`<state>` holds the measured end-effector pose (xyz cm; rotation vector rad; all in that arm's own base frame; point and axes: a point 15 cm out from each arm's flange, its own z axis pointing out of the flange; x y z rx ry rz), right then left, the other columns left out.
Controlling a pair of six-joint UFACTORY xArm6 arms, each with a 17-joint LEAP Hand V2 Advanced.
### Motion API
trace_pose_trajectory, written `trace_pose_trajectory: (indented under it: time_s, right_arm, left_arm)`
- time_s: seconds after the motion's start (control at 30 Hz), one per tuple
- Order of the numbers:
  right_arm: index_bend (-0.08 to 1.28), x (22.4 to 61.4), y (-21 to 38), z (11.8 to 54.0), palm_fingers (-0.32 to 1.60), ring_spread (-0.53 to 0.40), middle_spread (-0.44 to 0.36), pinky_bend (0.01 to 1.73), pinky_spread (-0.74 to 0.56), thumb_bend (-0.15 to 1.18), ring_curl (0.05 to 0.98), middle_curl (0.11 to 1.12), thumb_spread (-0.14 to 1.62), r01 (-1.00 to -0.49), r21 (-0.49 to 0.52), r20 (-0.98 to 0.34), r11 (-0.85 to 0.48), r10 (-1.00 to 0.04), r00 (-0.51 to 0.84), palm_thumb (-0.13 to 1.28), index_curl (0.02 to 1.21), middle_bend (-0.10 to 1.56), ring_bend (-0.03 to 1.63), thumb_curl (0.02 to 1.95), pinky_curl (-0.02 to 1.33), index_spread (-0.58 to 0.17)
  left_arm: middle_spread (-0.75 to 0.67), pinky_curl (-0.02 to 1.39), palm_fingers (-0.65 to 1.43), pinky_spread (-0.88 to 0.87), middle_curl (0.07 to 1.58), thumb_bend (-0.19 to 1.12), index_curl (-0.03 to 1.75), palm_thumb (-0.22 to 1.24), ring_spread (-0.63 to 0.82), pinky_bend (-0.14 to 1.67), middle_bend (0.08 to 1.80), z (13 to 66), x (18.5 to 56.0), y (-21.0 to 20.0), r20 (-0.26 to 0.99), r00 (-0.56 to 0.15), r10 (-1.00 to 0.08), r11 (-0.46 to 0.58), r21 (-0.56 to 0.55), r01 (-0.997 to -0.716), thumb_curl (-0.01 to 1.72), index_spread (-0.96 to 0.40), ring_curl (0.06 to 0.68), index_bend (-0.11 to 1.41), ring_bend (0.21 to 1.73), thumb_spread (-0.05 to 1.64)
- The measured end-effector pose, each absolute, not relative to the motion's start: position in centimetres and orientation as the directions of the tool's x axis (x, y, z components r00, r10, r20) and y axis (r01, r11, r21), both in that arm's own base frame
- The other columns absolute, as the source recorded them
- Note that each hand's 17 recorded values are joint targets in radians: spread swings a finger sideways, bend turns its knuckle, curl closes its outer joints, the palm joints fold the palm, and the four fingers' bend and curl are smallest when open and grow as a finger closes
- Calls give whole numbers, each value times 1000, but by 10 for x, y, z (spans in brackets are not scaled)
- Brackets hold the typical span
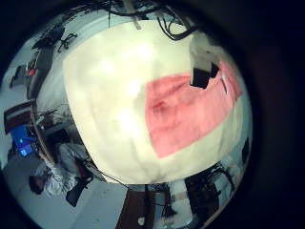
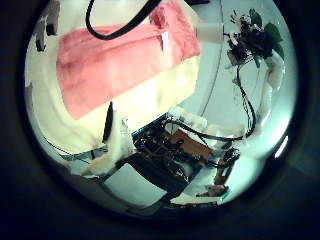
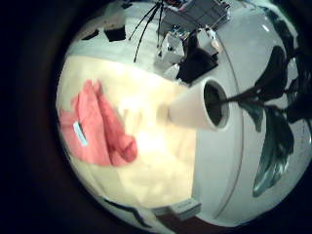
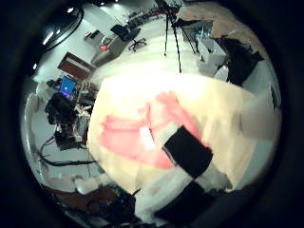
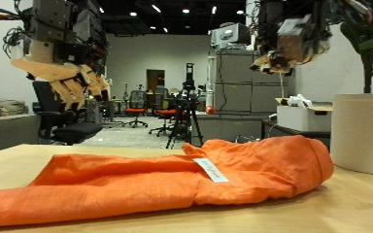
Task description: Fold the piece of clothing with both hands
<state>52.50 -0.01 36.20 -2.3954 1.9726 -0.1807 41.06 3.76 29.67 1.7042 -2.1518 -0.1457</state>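
The orange piece of clothing (image 1: 191, 116) has loose wrinkles (image 1: 170, 93) on it, so its end will fold over in a rumpled layer when I carry it across.
An orange piece of clothing (image 5: 174, 180) lies stretched along the table (image 5: 316, 209), bunched and thicker at the end near the plant pot, with a white tag (image 5: 213, 170) on top. My left hand (image 5: 68, 73) hangs high above its flat end with its fingers relaxed and open, holding nothing. High over the bunched end, my right hand (image 5: 290, 44) is also open and empty. The palm views show the clothing (image 1: 186, 110) (image 2: 115, 55) (image 3: 93, 127) (image 4: 142, 138) far below on the pale table top.
A white pot (image 5: 364, 131) with a green plant stands on the table right beside the bunched end of the clothing, also seen as the pot (image 3: 200, 105) in the right palm view. Office chairs and a tripod (image 5: 186, 107) stand behind the table.
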Motion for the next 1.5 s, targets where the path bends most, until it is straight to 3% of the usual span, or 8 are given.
trace_pose_trajectory:
  time_s: [0.23,0.4,0.63,0.8,0.97,1.3,1.5]
  right_arm:
    - [373,467,-35,302,-29,10,-141,514,164,-8,256,366,1358,-948,134,13,-290,-956,294,326,432,486,578,199,369,-400]
    - [351,433,-38,256,-2,45,-200,434,192,28,222,341,1476,-913,215,-38,-348,-937,348,384,412,408,452,188,335,-400]
    - [279,420,-40,196,53,47,-151,359,198,43,207,324,1540,-912,174,-24,-371,-928,373,416,384,308,364,172,310,-385]
    - [230,421,-38,168,81,48,-161,337,196,61,205,318,1546,-913,144,-10,-383,-923,385,465,371,249,318,174,307,-390]
    - [200,414,-27,136,118,49,-164,303,185,69,204,320,1547,-902,191,-30,-387,-921,389,495,369,219,271,177,302,-372]
    - [176,414,-38,129,175,49,-92,256,181,44,211,332,1524,-905,220,-10,-363,-929,370,487,352,199,207,172,297,-341]
    - [168,422,-49,165,198,57,-76,250,184,28,223,330,1483,-926,141,27,-349,-934,356,499,339,189,212,181,301,-340]
  left_arm:
    - [111,435,40,117,363,-22,429,508,248,502,245,283,370,8,255,-225,-941,305,340,-890,397,-101,301,189,579,1164]
    - [115,413,64,163,357,-20,412,501,271,469,216,268,352,-2,254,-240,-937,319,341,-884,370,-100,286,178,547,1165]
    - [117,392,90,200,350,-17,386,507,283,444,187,253,335,-11,255,-241,-936,324,361,-874,343,-99,273,170,516,1166]
    - [117,382,97,207,344,-18,373,510,287,429,184,246,326,-13,258,-240,-936,326,375,-868,331,-99,269,170,512,1166]
    - [112,374,102,207,338,-18,365,510,292,416,184,247,323,-13,256,-239,-937,324,373,-869,323,-99,264,171,507,1160]
    - [108,363,111,201,326,-18,355,512,298,390,181,251,313,-12,248,-237,-939,318,368,-874,314,-99,256,173,508,1157]
    - [108,361,115,199,320,-18,351,513,297,388,180,254,308,-10,243,-238,-941,315,359,-879,311,-99,252,172,510,1157]
